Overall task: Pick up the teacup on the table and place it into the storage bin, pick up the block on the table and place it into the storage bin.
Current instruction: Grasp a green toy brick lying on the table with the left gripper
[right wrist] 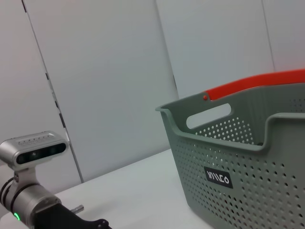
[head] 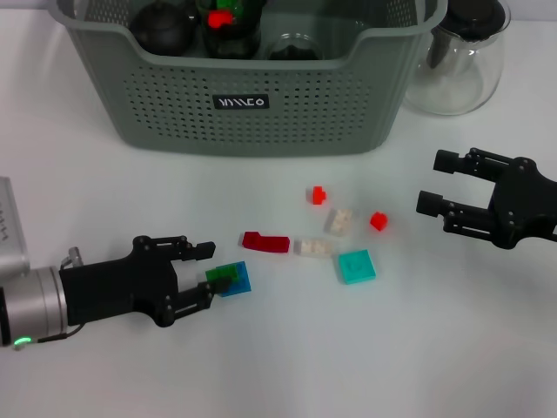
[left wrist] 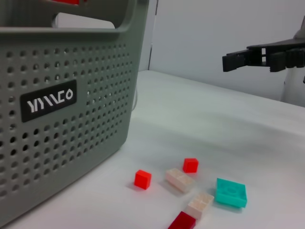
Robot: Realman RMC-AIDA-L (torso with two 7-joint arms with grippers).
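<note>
I should lift the green block [head: 222, 273] into the storage bin with my left gripper before I take the blue block [head: 241, 279], because the green block is lying over part of the blue block.
The grey-green storage bin [head: 252, 104] stands at the back of the table, and is also seen in the left wrist view [left wrist: 57, 133] and the right wrist view [right wrist: 238, 162]. Dark round vessels [head: 165, 26] lie inside it; no teacup stands on the table. A small green block [head: 226, 273] rests on a blue block [head: 238, 280] near the front left. My left gripper [head: 209, 273] is open and lies low on the table, its fingertips at either side of the green block. My right gripper [head: 431, 181] hangs open at the right, holding nothing.
More blocks lie scattered mid-table: a dark red one [head: 265, 242], two white ones [head: 313, 247] [head: 341, 220], two small red ones [head: 318, 195] [head: 378, 221] and a teal plate [head: 357, 266]. A clear glass carafe [head: 457, 61] stands right of the bin.
</note>
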